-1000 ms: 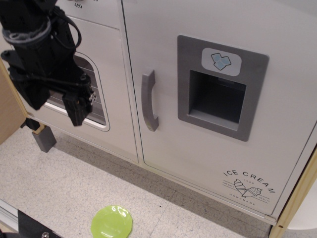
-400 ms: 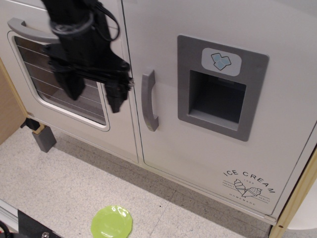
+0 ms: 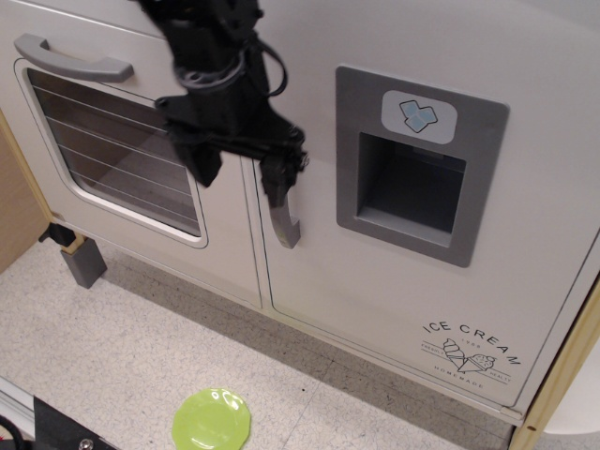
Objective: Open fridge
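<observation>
My gripper will swing the fridge door (image 3: 375, 291) out on its hinge along the wooden edge when I pull, as the grey handle (image 3: 285, 223) sits by the oven-side seam.
The fridge (image 3: 394, 281) is the large white door on the right, shut, with an "ICE CREAM" print low on it. Its grey ice-dispenser panel (image 3: 417, 178) has a blue cubes sticker. The vertical grey handle (image 3: 286, 230) sits at the door's left edge; only its lower part shows. My black gripper (image 3: 242, 176) hangs in front of the handle's upper part, open. One finger (image 3: 278, 187) overlaps the handle's top and the other (image 3: 208, 167) is over the oven door's right edge. I cannot tell whether a finger touches the handle.
The white oven door (image 3: 112, 141) with striped window and horizontal grey handle (image 3: 70, 58) is on the left. A green plate (image 3: 212, 420) lies on the speckled floor. A grey block (image 3: 82, 261) stands at the lower left. Wooden edges frame both sides.
My gripper has moved right across the oven door, from its left part to the fridge handle, and now covers the handle's top. The fridge door has not moved.
</observation>
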Robot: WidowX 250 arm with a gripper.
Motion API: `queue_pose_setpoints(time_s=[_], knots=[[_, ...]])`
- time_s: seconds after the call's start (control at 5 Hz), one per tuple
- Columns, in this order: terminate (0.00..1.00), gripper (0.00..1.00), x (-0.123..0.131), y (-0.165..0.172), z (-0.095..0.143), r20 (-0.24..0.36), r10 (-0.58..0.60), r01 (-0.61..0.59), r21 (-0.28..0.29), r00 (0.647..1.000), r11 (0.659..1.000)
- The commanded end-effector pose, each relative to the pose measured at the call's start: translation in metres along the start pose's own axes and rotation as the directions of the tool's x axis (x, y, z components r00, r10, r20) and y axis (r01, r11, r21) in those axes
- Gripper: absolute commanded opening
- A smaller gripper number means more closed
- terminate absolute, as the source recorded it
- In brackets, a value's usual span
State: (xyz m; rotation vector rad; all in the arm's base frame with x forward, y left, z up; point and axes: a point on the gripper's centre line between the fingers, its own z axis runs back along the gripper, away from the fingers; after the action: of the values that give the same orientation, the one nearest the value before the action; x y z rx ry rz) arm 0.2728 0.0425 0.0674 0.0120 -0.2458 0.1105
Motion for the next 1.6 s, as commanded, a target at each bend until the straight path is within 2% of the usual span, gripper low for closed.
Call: queue_pose_setpoints(time_s=[0.0,0.2,0.6,0.8,1.0,1.4], knots=[[0.0,1.0,0.049,-0.007,-0.012,0.104,0.004,-0.004,0.004,0.995,1.0],[0.0,1.0,0.051,-0.01,-0.017,0.132,-0.02,0.022,-0.017,0.991,1.0],[0.0,1.0,0.046,-0.011,-0.027,0.197,-0.064,0.067,-0.009,0.978,0.998],[0.0,1.0,0.047,-0.012,-0.031,0.198,-0.085,0.089,-0.009,0.976,0.996],[0.0,0.0,0.043,-0.012,-0.03,0.208,-0.096,0.101,-0.015,0.973,0.995],[0.0,0.0,0.025,-0.007,-0.018,0.203,-0.108,0.116,-0.027,0.973,0.993]])
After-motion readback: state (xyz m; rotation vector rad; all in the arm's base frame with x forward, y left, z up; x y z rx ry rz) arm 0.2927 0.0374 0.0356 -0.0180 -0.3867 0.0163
